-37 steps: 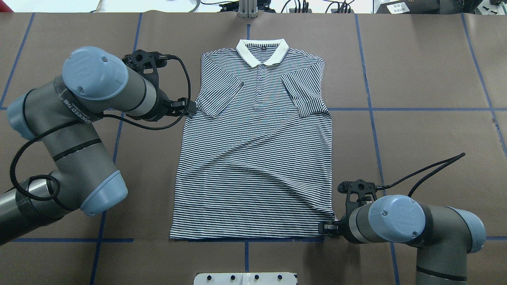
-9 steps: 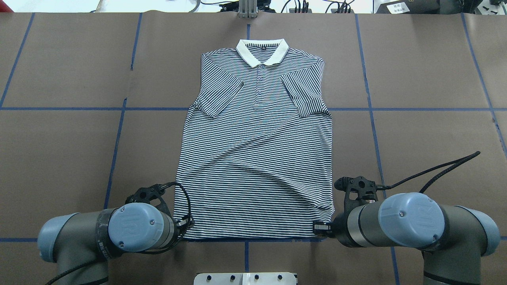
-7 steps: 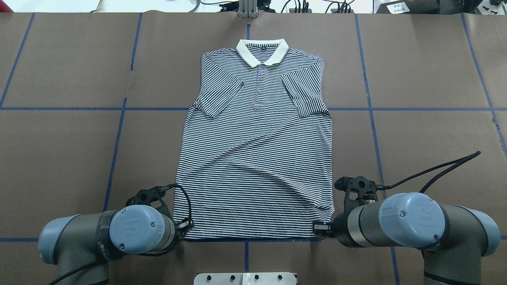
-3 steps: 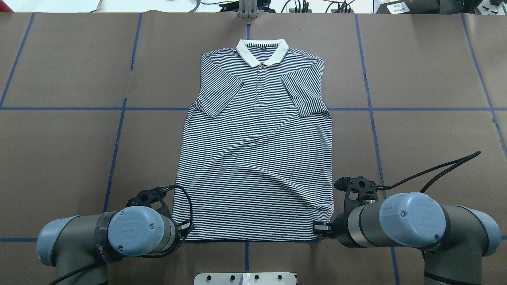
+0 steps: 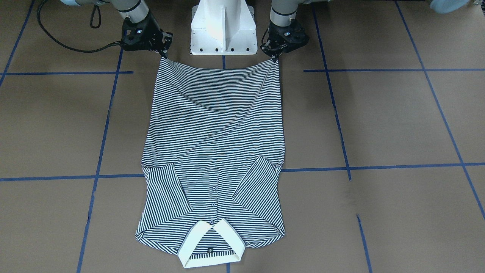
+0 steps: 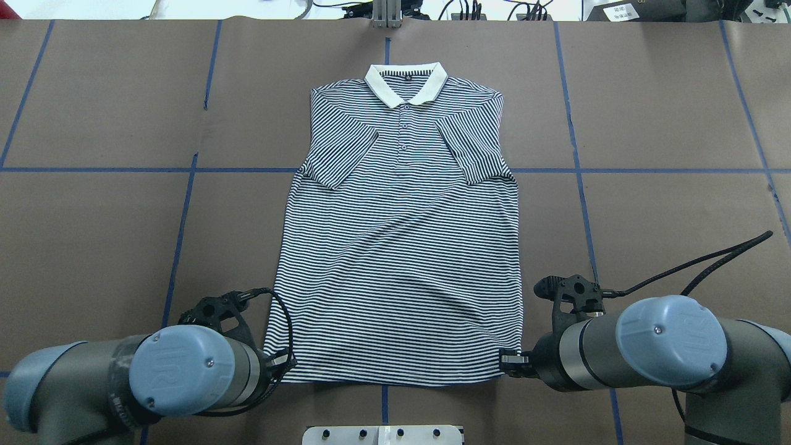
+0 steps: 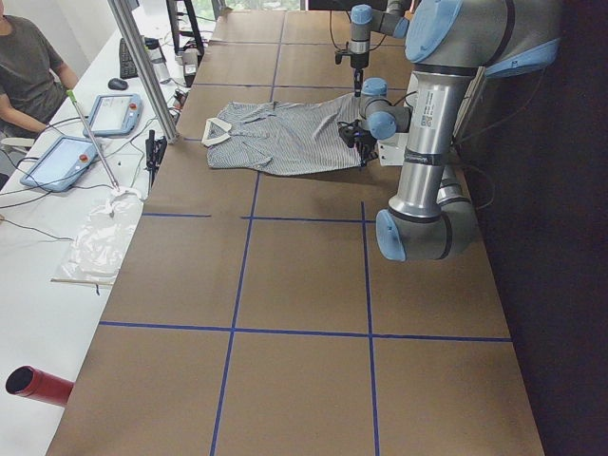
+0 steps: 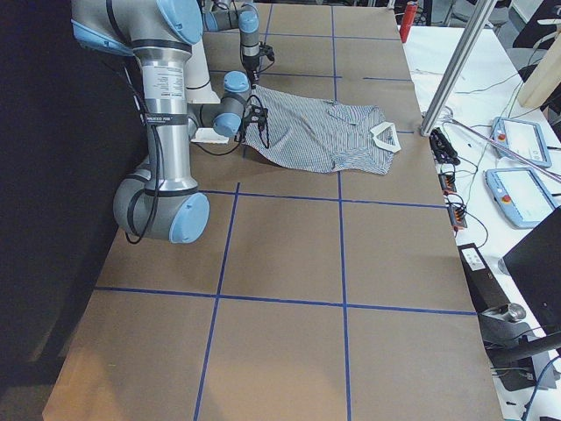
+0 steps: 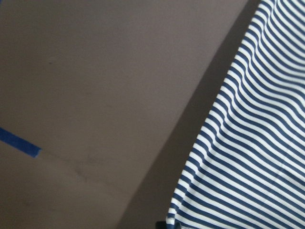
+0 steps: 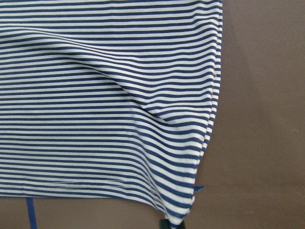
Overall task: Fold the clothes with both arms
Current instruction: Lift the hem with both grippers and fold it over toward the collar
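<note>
The striped shirt has a slanted crease [image 5: 213, 135] across its body, so both of the robot's grippers should pull the shirt's hem back toward the white pedestal base [image 5: 223, 34] before they fold it toward the collar.
The clothes are one navy-and-white striped polo shirt [image 6: 398, 247] lying face up on the brown table, with its cream collar [image 6: 406, 86] at the far end and both sleeves folded in over the chest. My left gripper [image 6: 279, 363] is shut on the near left hem corner. My right gripper [image 6: 508, 361] is shut on the near right hem corner. In the front-facing view the hem hangs taut and slightly raised between the left gripper [image 5: 276, 53] and the right gripper [image 5: 163, 51]. The shirt [image 5: 216, 132] lies flat beyond that. Both wrist views show only striped cloth [image 10: 109, 95] and table.
The white pedestal base [image 5: 222, 26] stands just behind the held hem. Blue tape lines [image 6: 185, 210] grid the brown table cover. Off the far table edge are a metal post [image 7: 142, 66], two tablets [image 7: 114, 112] and a seated person [image 7: 28, 66].
The left arm came from the shirt's left sleeve down to the near left hem corner and shut on it. Both arms then began to rise, lifting the hem slightly.
</note>
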### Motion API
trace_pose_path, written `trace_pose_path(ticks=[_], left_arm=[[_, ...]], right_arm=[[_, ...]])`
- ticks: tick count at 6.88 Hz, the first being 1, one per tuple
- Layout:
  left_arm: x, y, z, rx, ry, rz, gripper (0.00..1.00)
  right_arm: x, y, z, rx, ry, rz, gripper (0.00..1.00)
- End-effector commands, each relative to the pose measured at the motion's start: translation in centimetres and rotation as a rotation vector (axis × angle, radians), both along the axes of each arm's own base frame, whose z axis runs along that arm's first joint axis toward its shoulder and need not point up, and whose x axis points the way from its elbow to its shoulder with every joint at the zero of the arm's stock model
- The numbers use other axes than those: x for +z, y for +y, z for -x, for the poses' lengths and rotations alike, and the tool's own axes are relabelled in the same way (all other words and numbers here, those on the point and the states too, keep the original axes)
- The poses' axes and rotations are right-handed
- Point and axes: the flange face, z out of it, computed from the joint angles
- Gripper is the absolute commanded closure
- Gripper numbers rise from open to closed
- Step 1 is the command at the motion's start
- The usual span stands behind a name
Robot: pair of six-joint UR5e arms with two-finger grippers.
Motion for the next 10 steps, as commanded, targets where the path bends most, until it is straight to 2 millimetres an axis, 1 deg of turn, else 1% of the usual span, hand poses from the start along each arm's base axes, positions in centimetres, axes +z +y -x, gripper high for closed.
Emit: trace_pose_path(ticks=[1,2,3,4,5,6,7,8,9,10], left_arm=[[-4.1,5.0,4.7,0.092,0.032,-0.004,1.00],[-5.1,7.1,6.1,0.139,0.037,-0.001,1.00],[-6.1,9.0,7.3,0.177,0.054,0.003,1.00],[-7.1,9.5,8.5,0.190,0.089,0.002,1.00],[-7.1,9.1,8.8,0.180,0.091,0.002,1.00],[-7.4,6.6,9.3,0.124,0.096,-0.011,1.00],[-7.4,3.2,10.2,0.085,0.097,-0.070,1.00],[-7.2,-0.4,11.1,0.076,0.078,-0.163,1.00],[-6.6,-3.5,10.6,0.060,0.044,-0.210,1.00],[-5.2,-7.3,10.1,0.041,0.013,-0.261,1.00]], right_arm=[[-1.1,1.3,-2.9,-0.052,-0.033,0.031,1.00],[-0.9,2.2,-5.3,-0.076,-0.030,0.048,1.00],[-1.0,3.3,-6.8,-0.117,-0.034,0.074,1.00],[-1.9,3.7,-7.2,-0.134,-0.055,0.082,1.00],[-2.0,3.7,-7.0,-0.131,-0.058,0.078,1.00],[-2.5,1.9,-6.8,-0.085,-0.071,0.058,1.00],[-3.1,-2.5,-6.2,0.001,-0.088,0.032,1.00],[-4.1,-7.0,-6.0,0.054,-0.105,-0.041,1.00],[-3.7,-11.5,-6.6,0.095,-0.088,-0.122,1.00],[-3.8,-16.9,-6.4,0.143,-0.066,-0.185,1.00]])
